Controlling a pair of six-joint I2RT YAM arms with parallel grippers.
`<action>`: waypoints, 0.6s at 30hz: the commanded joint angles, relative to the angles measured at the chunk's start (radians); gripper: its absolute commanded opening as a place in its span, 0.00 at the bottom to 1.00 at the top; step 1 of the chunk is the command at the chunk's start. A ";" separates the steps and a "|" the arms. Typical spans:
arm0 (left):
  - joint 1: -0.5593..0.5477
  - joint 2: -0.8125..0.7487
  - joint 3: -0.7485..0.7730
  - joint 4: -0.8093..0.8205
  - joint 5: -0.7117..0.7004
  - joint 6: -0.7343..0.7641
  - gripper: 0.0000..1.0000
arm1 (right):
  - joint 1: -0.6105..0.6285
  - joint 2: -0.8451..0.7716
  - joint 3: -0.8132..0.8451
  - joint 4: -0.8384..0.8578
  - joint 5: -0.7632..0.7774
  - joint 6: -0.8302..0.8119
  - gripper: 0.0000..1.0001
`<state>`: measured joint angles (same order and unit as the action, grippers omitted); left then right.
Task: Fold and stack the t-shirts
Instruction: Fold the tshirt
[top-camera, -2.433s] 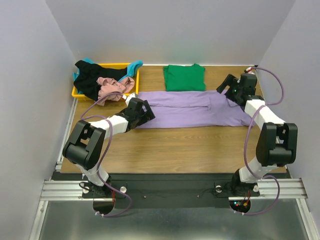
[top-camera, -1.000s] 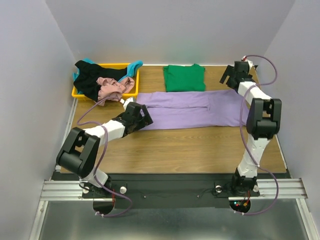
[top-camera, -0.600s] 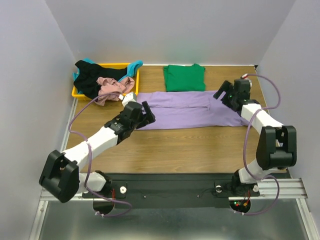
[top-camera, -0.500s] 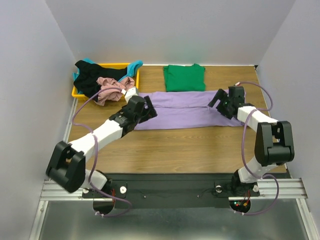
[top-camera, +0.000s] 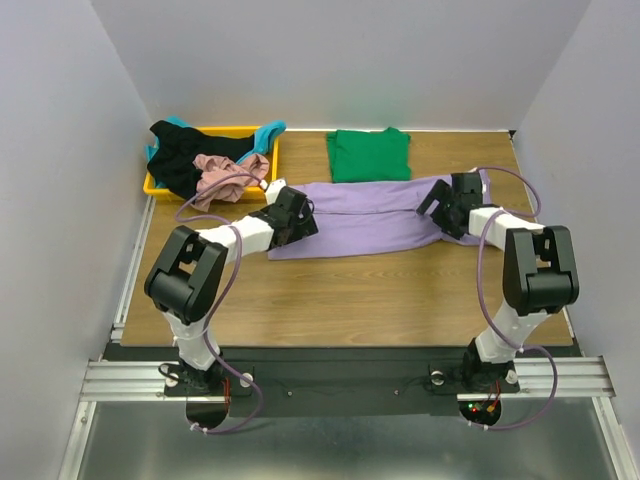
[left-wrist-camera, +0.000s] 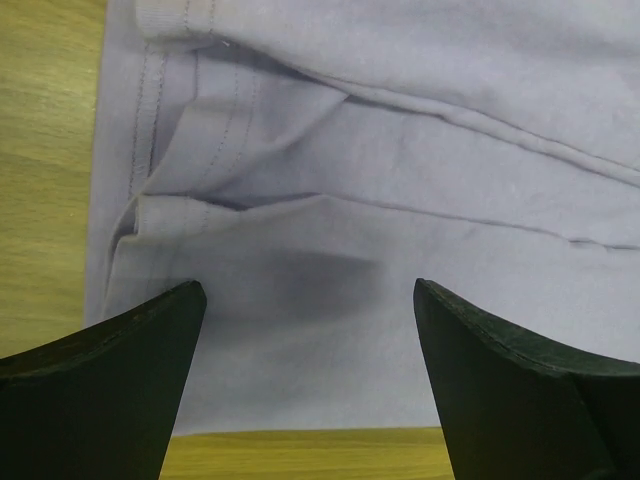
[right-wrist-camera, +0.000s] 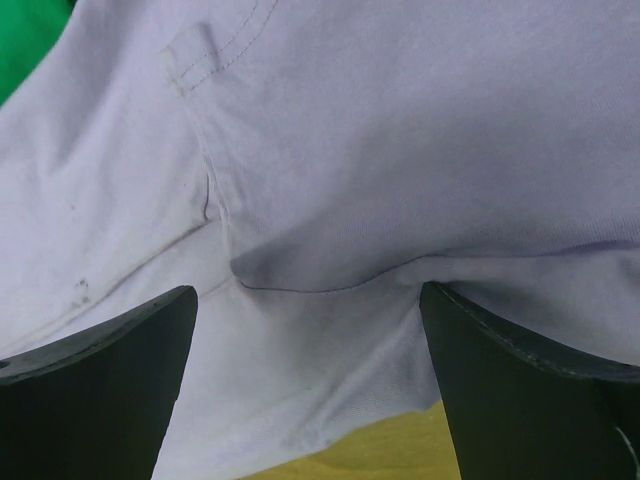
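The folded layers (top-camera: 362, 212) are flat along the long band. The lavender purple t-shirt (top-camera: 372, 234) will swing around and stay folded when I pull its end.
The lavender purple t-shirt (top-camera: 365, 218) lies folded in a long band across the middle of the table. My left gripper (top-camera: 293, 214) is open over its left end, with the cloth (left-wrist-camera: 320, 250) under and between the fingers. My right gripper (top-camera: 447, 207) is open over its right end, with the cloth (right-wrist-camera: 330, 200) spread below it. The green t-shirt (top-camera: 369, 155) lies folded behind the purple one. The black (top-camera: 185, 160), dusty pink (top-camera: 228, 172) and teal (top-camera: 268, 130) t-shirts lie crumpled in the yellow tray (top-camera: 222, 130).
The yellow tray stands at the back left corner. Grey walls close in the table on three sides. Bare wood (top-camera: 380, 290) runs between the purple shirt and the near edge, and a green edge shows in the right wrist view (right-wrist-camera: 25, 40).
Both arms swung about and have come down onto the ends of the purple shirt. The shirt's right end now sits a little further in and looks shorter.
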<state>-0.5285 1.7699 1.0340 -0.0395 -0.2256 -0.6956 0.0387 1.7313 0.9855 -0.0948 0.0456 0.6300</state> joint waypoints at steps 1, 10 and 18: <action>-0.037 -0.019 -0.121 -0.071 0.035 -0.047 0.98 | -0.025 0.079 0.011 -0.054 0.063 -0.003 1.00; -0.353 -0.219 -0.449 0.000 0.307 -0.200 0.98 | -0.028 0.175 0.157 -0.170 0.050 -0.148 1.00; -0.565 -0.504 -0.373 -0.149 0.235 -0.203 0.98 | -0.026 0.028 0.163 -0.214 0.017 -0.216 1.00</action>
<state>-1.0534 1.3663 0.6193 0.0162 0.0181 -0.8700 0.0200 1.8374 1.1553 -0.2127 0.0677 0.4778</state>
